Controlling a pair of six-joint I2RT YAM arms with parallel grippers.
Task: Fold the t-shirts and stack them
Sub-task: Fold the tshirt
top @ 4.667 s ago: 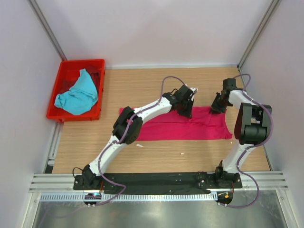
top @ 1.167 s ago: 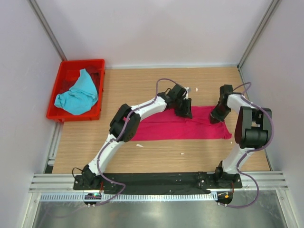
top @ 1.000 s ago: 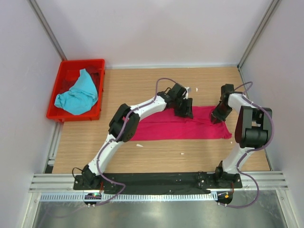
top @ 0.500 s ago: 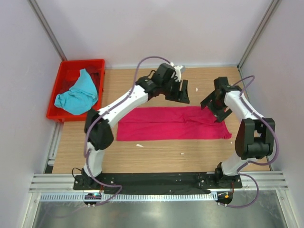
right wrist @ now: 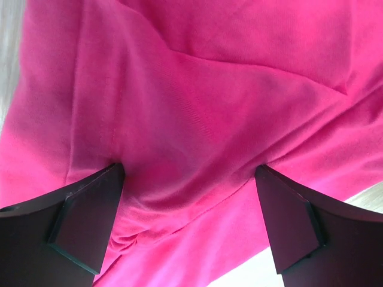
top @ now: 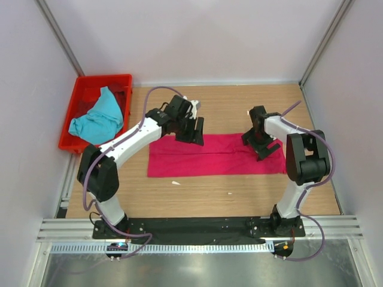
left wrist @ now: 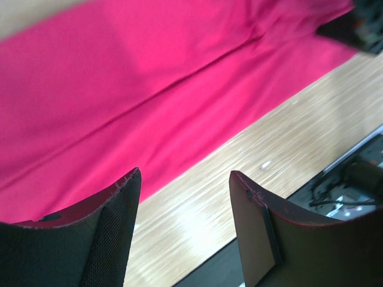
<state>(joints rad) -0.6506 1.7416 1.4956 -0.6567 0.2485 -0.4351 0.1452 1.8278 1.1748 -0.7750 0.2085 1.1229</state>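
My left gripper should swing the t-shirt's smooth end (top: 157,161) toward the black bar before I fold from that end, since the magenta t-shirt (top: 206,160) lies lengthwise along the bar.
The magenta t-shirt (top: 209,161) lies flat on the wooden table as a long folded strip. My left gripper (top: 192,133) hovers over the far edge of its left half. In the left wrist view that gripper (left wrist: 184,174) is open and empty, with the pink cloth (left wrist: 149,78) beyond it and bare wood under it. My right gripper (top: 263,149) is low over the strip's right part. It (right wrist: 188,168) stands wide open astride a wrinkled patch of the shirt (right wrist: 197,89), gripping nothing. The turquoise t-shirt (top: 96,119) lies crumpled in the crate.
A red plastic crate (top: 102,78) stands at the back left, on the table's corner. Small white scraps (top: 175,182) lie on the wood in front of the shirt. Walls close the table in on three sides, and a black rail (top: 197,227) runs along the near edge.
Both grippers have let go of the shirt's far edge, and the left one has lifted. The left arm swung left to the strip's left half. The right gripper opened wide and came down over the right part.
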